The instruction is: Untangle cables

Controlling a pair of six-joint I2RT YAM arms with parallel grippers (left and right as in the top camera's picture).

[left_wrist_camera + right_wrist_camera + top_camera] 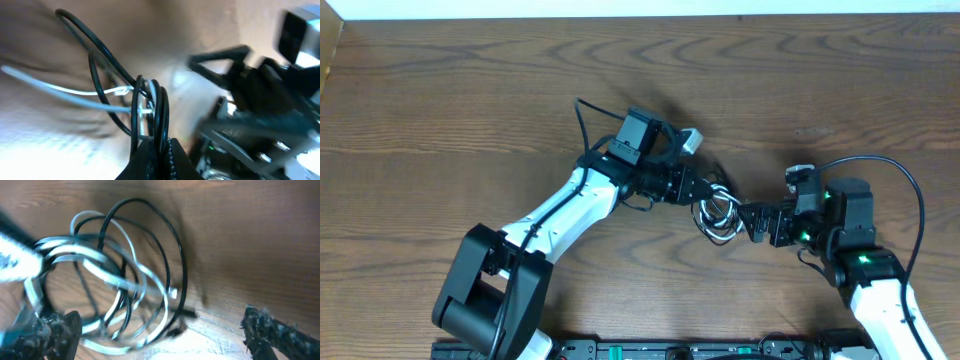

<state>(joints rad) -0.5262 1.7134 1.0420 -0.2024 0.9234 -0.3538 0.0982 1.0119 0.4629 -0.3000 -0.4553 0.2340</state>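
My left gripper pinches black loops with the white cable threaded through them [122, 91]. My right gripper should hold the tangle [722, 217] while my left gripper takes other strands of cable.
A white cable [722, 228] and a black cable [718, 208] hang tangled in small loops above the wooden table between the two arms. My left gripper [702, 196] is shut on loops of the black cable [159, 112], with the white cable [75, 95] threaded through them. My right gripper [752, 222] is open just right of the tangle. In the right wrist view the white loops [145, 282] and black loops [176, 240] sit between its spread fingers [165, 330], reaching to the left finger.
The wooden table [440, 90] stretches to the left and back. A thick black wire [905, 180] arcs over the right arm. The right arm's body shows blurred at the right of the left wrist view [260, 100].
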